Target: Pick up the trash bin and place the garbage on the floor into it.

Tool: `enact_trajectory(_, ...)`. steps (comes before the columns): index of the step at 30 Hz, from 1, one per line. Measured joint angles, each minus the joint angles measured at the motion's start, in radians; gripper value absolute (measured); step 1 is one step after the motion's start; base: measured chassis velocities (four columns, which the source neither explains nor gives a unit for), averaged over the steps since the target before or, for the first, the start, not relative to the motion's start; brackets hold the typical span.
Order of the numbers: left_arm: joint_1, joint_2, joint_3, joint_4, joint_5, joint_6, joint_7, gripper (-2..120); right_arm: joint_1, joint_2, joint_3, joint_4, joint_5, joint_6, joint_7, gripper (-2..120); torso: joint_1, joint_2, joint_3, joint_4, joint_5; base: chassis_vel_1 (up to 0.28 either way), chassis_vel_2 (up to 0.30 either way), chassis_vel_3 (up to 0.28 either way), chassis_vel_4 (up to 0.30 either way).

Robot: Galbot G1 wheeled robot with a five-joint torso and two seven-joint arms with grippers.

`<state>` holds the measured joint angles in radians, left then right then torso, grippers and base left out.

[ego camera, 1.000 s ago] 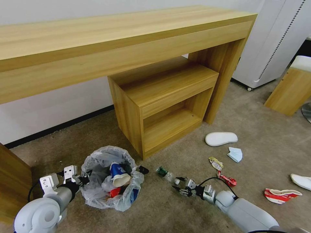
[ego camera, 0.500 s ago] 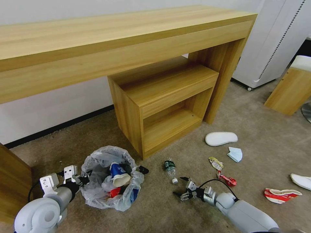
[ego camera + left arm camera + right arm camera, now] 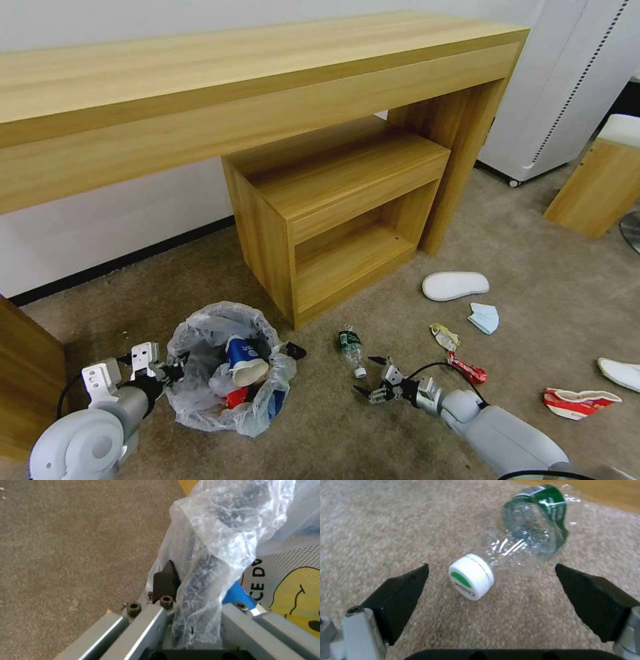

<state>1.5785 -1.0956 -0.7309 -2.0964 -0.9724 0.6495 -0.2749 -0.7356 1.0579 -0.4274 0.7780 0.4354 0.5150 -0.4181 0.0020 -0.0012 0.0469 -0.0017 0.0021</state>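
My gripper is going to lift the clear bottle (image 3: 351, 345) by the white cap (image 3: 360, 373), which sits snug on the bottle's neck. The bottle will come along whole and stick straight out.
The trash bin (image 3: 257, 408), lined with a crinkled clear bag (image 3: 208, 330), stands on the beige floor (image 3: 320, 433) and holds a blue-white cup (image 3: 244, 359). My left gripper (image 3: 176, 371) is shut on the bin's bagged rim (image 3: 200, 562), with one black finger (image 3: 165, 580) pressed against the plastic. A small clear bottle (image 3: 351, 346) with a green label and white cap (image 3: 471, 576) lies on the carpet. My right gripper (image 3: 371, 377) is open just short of the bottle; its fingers (image 3: 400, 595) stand wide to either side of the cap without touching it.
More garbage lies to the right: a white slipper (image 3: 455, 285), a light-blue mask (image 3: 485, 318), a candy wrapper (image 3: 444, 336), a red wrapper (image 3: 469, 371), a crushed red-white bowl (image 3: 579, 402), another slipper (image 3: 620, 373). A wooden cabinet (image 3: 333, 213) stands under the desk (image 3: 233, 80).
The bottle swung round from lying crosswise at the right gripper's tips and slid toward the cabinet. The right gripper drew back, then came forward again, open wider. Left arm and bin are unchanged.
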Motion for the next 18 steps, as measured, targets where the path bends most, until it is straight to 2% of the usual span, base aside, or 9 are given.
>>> enact_trajectory(18, -0.001, 0.007, 0.006, -0.004, -0.004, 0.0, 0.0, 0, -0.095, -0.017, -0.002, 0.158, 0.102, -0.132, 0.241, 93, 0.0, 0.0, 0.0, -0.0001, 0.0, 0.0, 0.0, 0.0, 0.0)
